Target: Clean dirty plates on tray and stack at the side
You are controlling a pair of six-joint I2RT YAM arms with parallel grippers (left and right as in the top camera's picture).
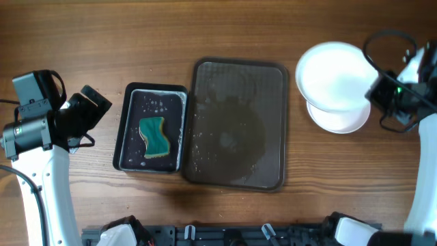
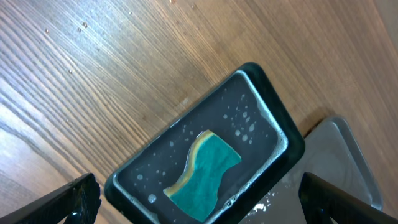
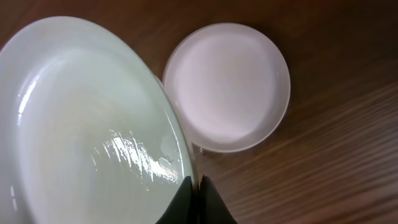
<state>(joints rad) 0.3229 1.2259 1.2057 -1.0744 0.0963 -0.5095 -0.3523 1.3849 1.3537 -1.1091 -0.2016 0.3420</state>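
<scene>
The held white plate (image 1: 334,74) is facing up above the resting white plate (image 1: 339,122). My right gripper should keep moving it down until it settles there, then let go.
A dark grey tray (image 1: 238,123) lies at the middle of the table, wet and bare. My right gripper (image 1: 379,92) is shut on the rim of a white plate (image 1: 333,76), held above a second white plate (image 1: 338,120) that rests on the table at the right. In the right wrist view my fingers (image 3: 196,186) pinch the held plate's (image 3: 87,124) edge, with the resting plate (image 3: 227,87) beyond. My left gripper (image 1: 95,102) is open and empty, left of a small black basin (image 1: 130,130) holding a green-yellow sponge (image 1: 155,135). The sponge also shows in the left wrist view (image 2: 205,177).
The black basin (image 2: 273,134) holds soapy water drops and sits against the tray's left edge (image 2: 348,149). Bare wooden table surrounds everything. Black cables run by the right arm (image 1: 403,48).
</scene>
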